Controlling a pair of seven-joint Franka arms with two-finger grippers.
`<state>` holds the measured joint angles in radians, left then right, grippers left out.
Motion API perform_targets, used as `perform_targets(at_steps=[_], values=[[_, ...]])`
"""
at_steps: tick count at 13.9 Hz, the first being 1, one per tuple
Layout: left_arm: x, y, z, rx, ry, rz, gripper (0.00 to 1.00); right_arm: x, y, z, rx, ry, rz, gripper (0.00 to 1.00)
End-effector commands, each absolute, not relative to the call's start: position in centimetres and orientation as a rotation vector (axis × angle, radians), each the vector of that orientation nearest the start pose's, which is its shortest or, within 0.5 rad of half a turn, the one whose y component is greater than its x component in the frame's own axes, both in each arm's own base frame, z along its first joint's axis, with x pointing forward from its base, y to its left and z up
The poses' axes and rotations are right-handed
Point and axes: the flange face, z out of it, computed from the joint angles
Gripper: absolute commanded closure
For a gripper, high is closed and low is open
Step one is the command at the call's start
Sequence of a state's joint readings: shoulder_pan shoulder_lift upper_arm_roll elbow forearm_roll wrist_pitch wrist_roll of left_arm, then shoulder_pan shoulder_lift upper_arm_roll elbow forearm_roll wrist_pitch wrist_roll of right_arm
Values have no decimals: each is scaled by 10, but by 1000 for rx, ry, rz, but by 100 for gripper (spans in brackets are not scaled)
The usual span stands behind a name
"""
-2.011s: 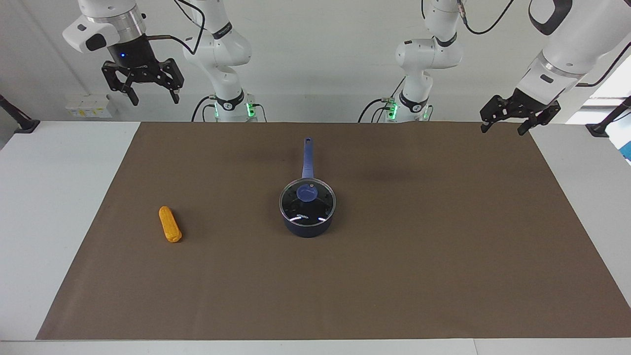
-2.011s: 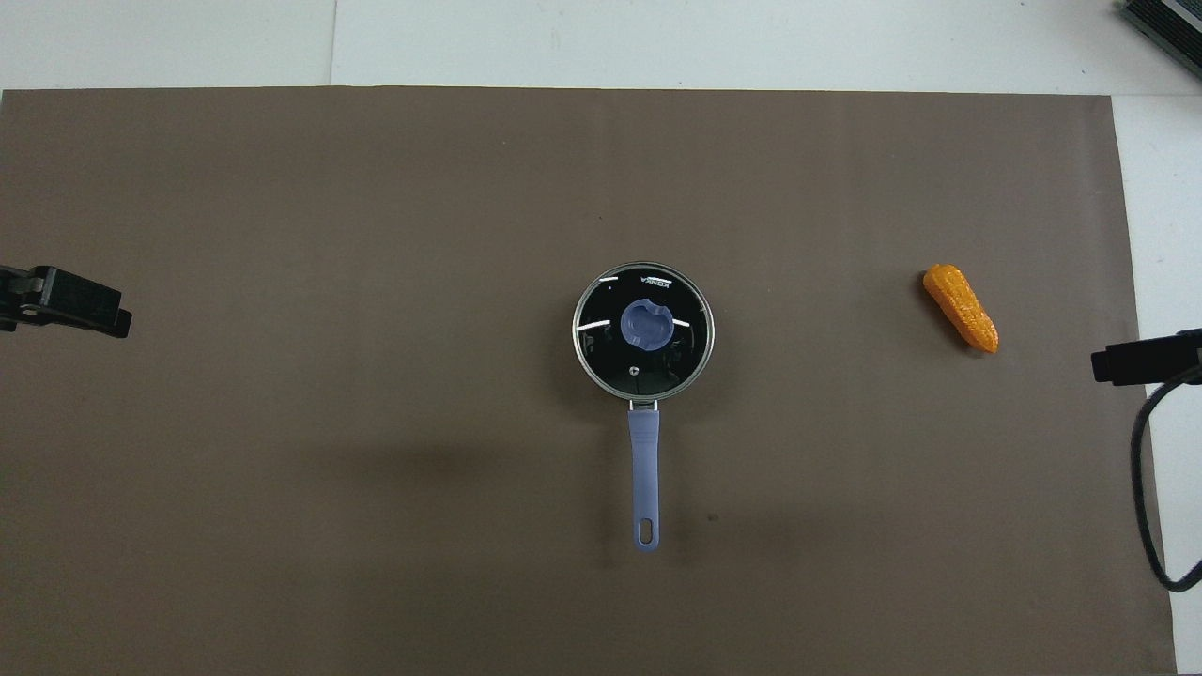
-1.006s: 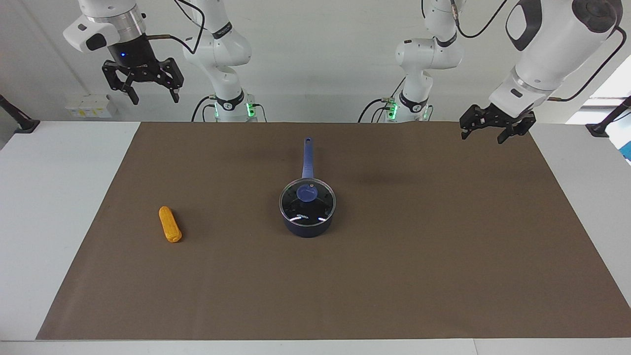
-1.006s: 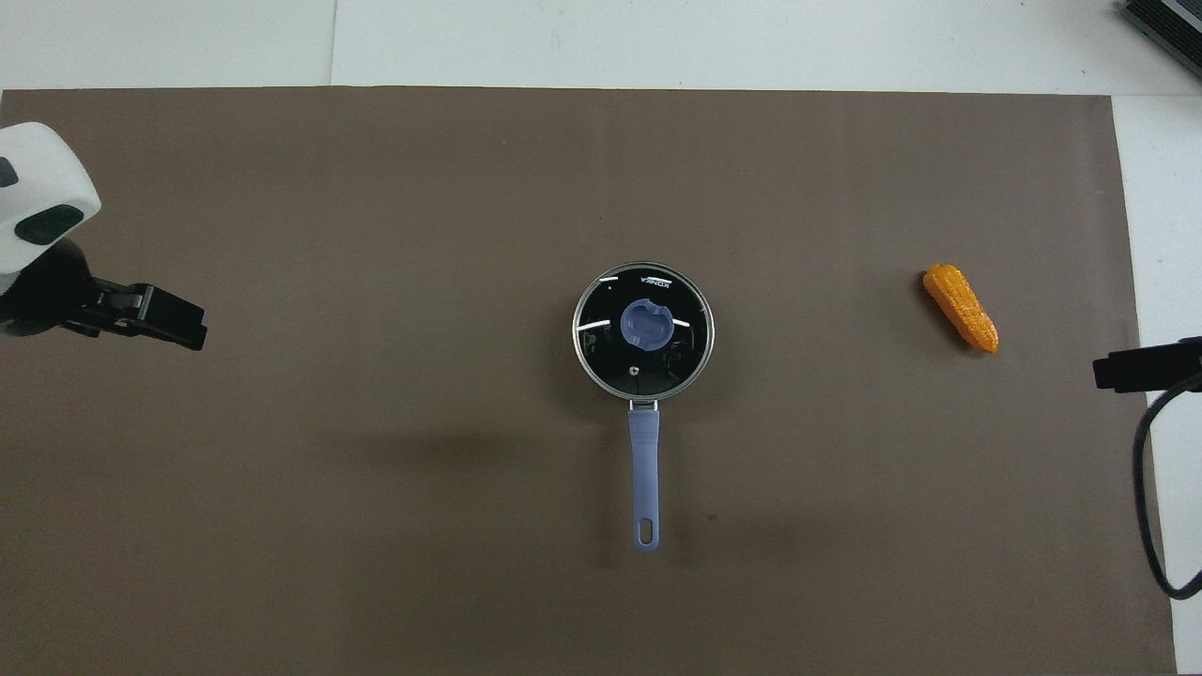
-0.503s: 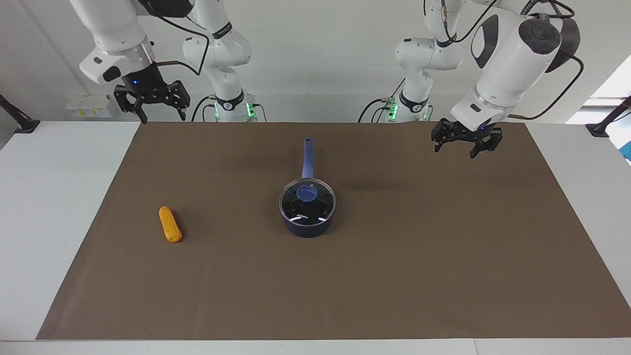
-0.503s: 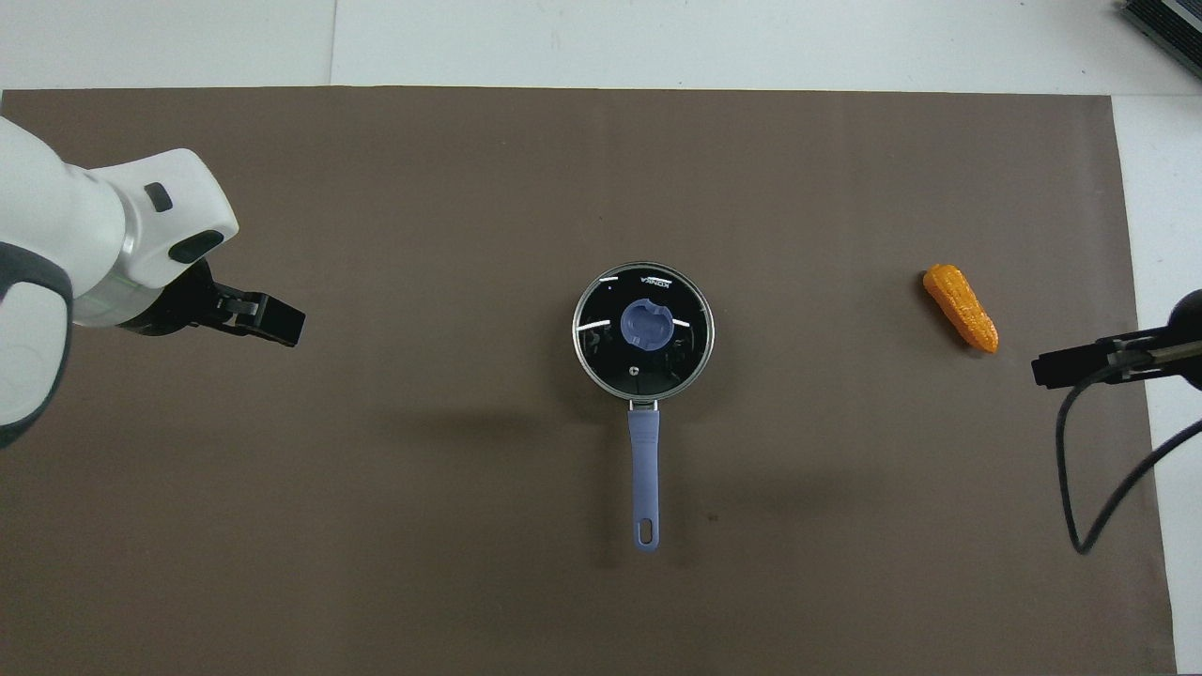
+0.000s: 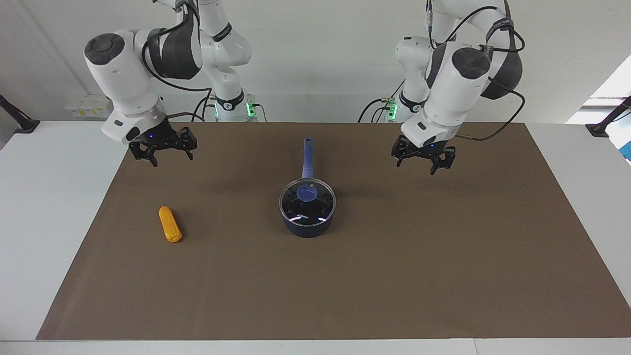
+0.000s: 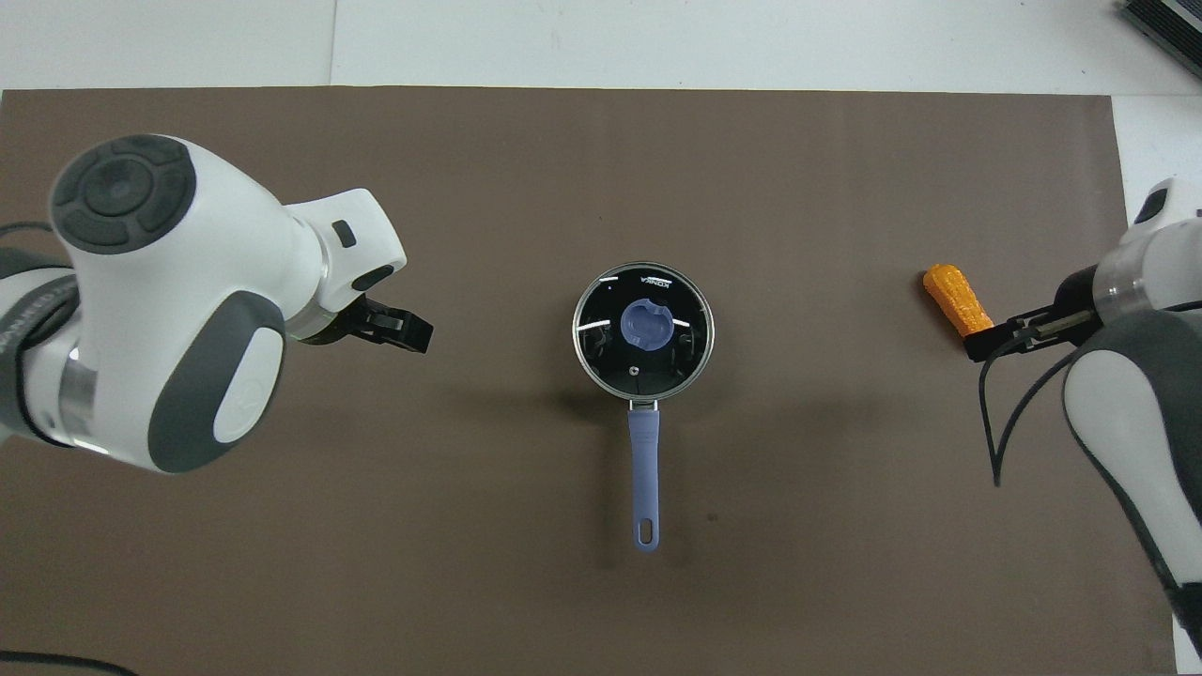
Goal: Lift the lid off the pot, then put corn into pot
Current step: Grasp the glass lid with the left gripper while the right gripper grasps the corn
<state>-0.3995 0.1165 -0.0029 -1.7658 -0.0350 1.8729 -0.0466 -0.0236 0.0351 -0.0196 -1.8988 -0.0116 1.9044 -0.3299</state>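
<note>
I see only plain dark through the glass lid around its blue knob, so I should expect the pot to be empty when I lift the lid.
The dark blue pot stands mid-mat, its long handle pointing toward the robots. The glass lid with its blue knob sits on the pot; it also shows in the overhead view. The orange corn lies on the mat toward the right arm's end. My left gripper hangs open and empty above the mat beside the pot, toward the left arm's end. My right gripper hangs open and empty above the mat near the corn.
A brown mat covers most of the white table. A cable loops down from the right wrist. Nothing else lies on the mat.
Both arms have swung in and come down from high at the table's ends. The left gripper moved toward the pot, the right gripper toward the corn. Pot, lid and corn have not moved.
</note>
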Motion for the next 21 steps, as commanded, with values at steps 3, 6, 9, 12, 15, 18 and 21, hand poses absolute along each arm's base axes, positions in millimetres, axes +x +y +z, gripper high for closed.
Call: perform_targets(at_steps=[3,6,9,12,15,18,21], values=[[554,-294,452,-3136,571,1,0,599,-46,402,-3049,-808,-6,0],[550,-338,442,-3147,574,28,0,611,-70,367,-2975,-1118,-44,0],[540,-380,436,-3160,449,45,0,619,-82,333,-2937,-1238,-62,0],[517,-434,434,-3166,417,34,0,618,-93,313,-2947,-1211,-55,0],[514,-449,434,-3174,361,33,0,616,-96,296,-2944,-1160,-24,0],[512,-489,429,-3183,303,25,0,616,-94,296,-2942,-1164,-24,9],[528,-501,422,-3171,269,32,0,620,-90,297,-2942,-1172,-33,95]])
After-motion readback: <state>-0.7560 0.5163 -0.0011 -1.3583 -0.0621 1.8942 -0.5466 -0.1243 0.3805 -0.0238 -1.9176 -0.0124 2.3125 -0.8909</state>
